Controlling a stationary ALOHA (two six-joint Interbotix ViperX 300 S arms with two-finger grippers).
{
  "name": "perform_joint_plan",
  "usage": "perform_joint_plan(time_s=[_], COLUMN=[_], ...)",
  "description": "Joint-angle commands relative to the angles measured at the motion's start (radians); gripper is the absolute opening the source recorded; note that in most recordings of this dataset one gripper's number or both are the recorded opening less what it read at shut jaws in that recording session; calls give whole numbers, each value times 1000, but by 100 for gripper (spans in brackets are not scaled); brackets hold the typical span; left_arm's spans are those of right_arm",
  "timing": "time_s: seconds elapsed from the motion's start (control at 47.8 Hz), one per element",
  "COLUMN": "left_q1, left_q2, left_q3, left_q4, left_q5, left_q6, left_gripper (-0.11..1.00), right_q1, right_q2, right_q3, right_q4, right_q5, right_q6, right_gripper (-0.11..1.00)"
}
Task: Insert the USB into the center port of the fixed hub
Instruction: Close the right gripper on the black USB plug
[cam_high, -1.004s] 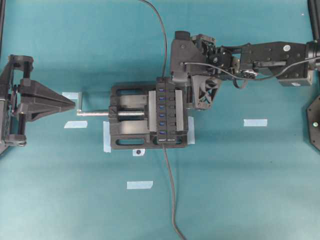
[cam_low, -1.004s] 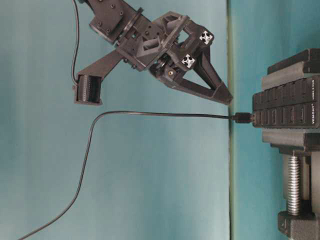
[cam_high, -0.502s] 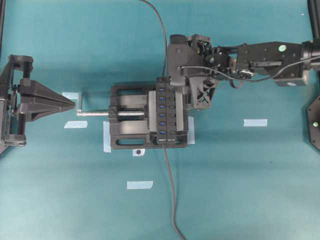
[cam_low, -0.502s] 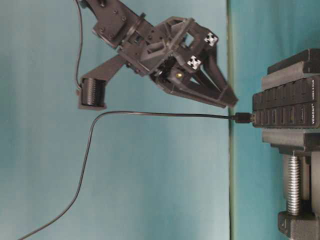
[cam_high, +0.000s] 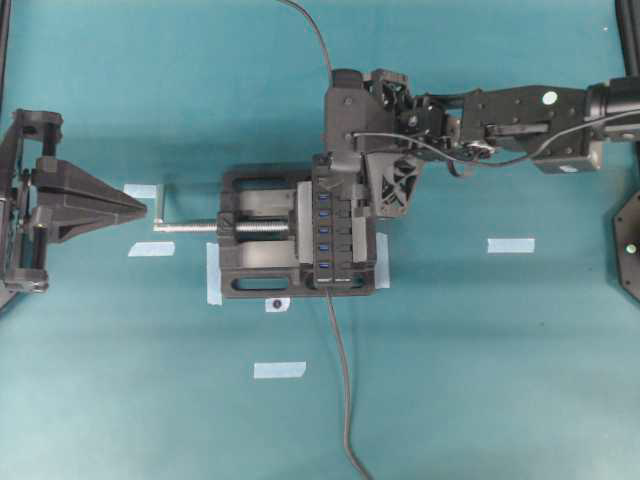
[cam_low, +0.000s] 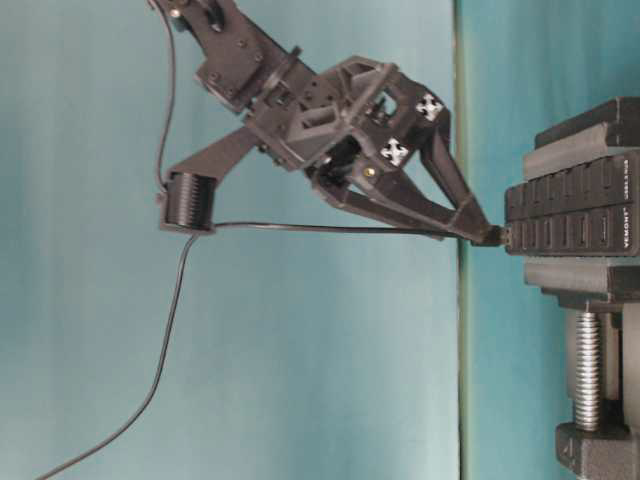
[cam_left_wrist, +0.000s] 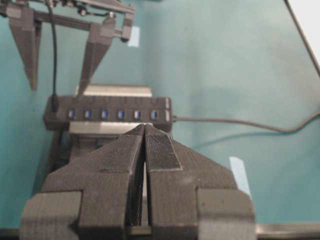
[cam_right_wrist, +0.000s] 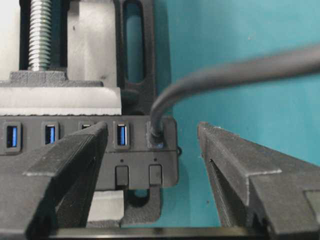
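The grey cable (cam_high: 319, 35) lies in a loose curve over the mat. It will drag along and bend out wider when I carry the USB to the center port.
The fixed hub (cam_high: 336, 222) is a long black bar clamped in a black vise (cam_high: 262, 245). The USB (cam_right_wrist: 157, 134) stands plugged into the hub's end port, its grey cable (cam_high: 322, 45) running to the far table edge. The center port (cam_left_wrist: 104, 114) shows blue and empty, three slots along from the plug. My right gripper (cam_right_wrist: 152, 147) is open, with one finger (cam_right_wrist: 75, 160) over the hub and the other (cam_right_wrist: 235, 160) past its end, straddling the plug without touching it. In the table-level view its tips reach the plug (cam_low: 487, 236). My left gripper (cam_left_wrist: 145, 127) is shut and empty, left of the vise.
The vise's silver screw (cam_high: 190, 227) and handle point at the left gripper (cam_high: 130, 205). The hub's own dark lead (cam_high: 345, 400) runs to the near table edge. Pale tape strips (cam_high: 510, 245) lie on the teal mat around the vise.
My right gripper has gone from shut to open. It has moved left over the hub's end, so its tips now sit beside the plug. The left arm has moved slightly left.
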Motion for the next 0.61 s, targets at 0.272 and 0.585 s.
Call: perform_joint_plan(time_s=[0.272,0.585], left_q1=[-2,-2], left_q2=[3,2], left_q3=[-15,-14], left_q4=[0,0], left_q5=[-3,-3], left_q6=[-3,-3], left_gripper=[0,0], right_q1=[-3,-3], right_q2=[12,17], right_q3=[-48,-55], right_q4=[2,3], right_q5=[-9,2], right_q6=[0,2], right_gripper=[70,48])
